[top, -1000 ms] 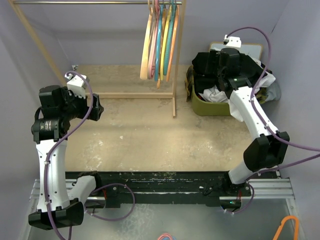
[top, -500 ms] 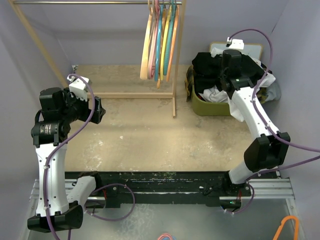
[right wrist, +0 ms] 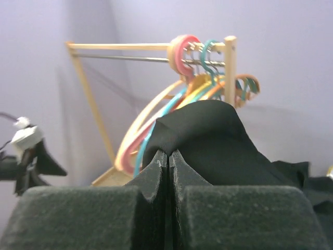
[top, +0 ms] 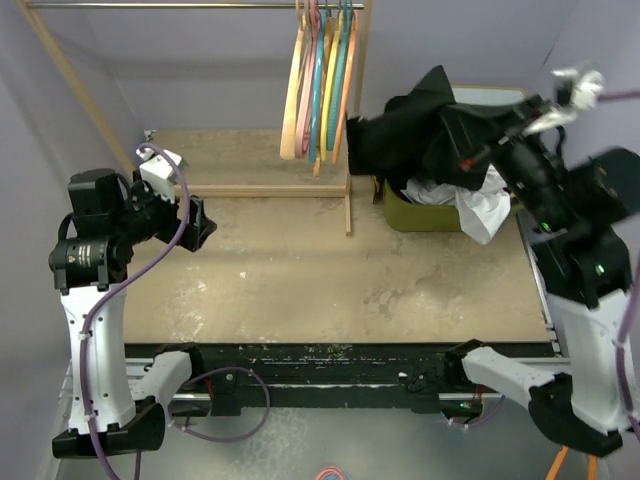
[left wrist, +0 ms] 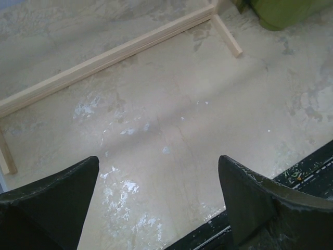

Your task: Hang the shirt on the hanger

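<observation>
Next, my right gripper spreads the shirt across the clear tabletop (top: 285, 275) first, because the black shirt hangs bunched (top: 415, 130) above the green basket, far from my left gripper.
My right gripper (right wrist: 169, 153) is shut, its tips pinching a fold of the black shirt (right wrist: 223, 140). In the top view the shirt (top: 410, 130) hangs lifted above the green basket (top: 420, 215), spreading left towards the rack, with its lower part still draped into the basket. Several hangers hang bunched on the rail; the pale cream hanger (top: 291, 110) is the leftmost of them. Over the left side of the table, my left gripper (top: 200, 225) stands open, nothing between its fingers (left wrist: 62, 198).
The wooden rack's base bar (top: 270, 188) and right post (top: 349, 205) stand between the two arms. A white cloth (top: 485, 205) spills over the basket's right side. Purple walls close in left, right and back.
The right gripper has shut on the shirt and pulled it up and left out of the basket, the arm swinging high to the right. The left arm has barely shifted.
</observation>
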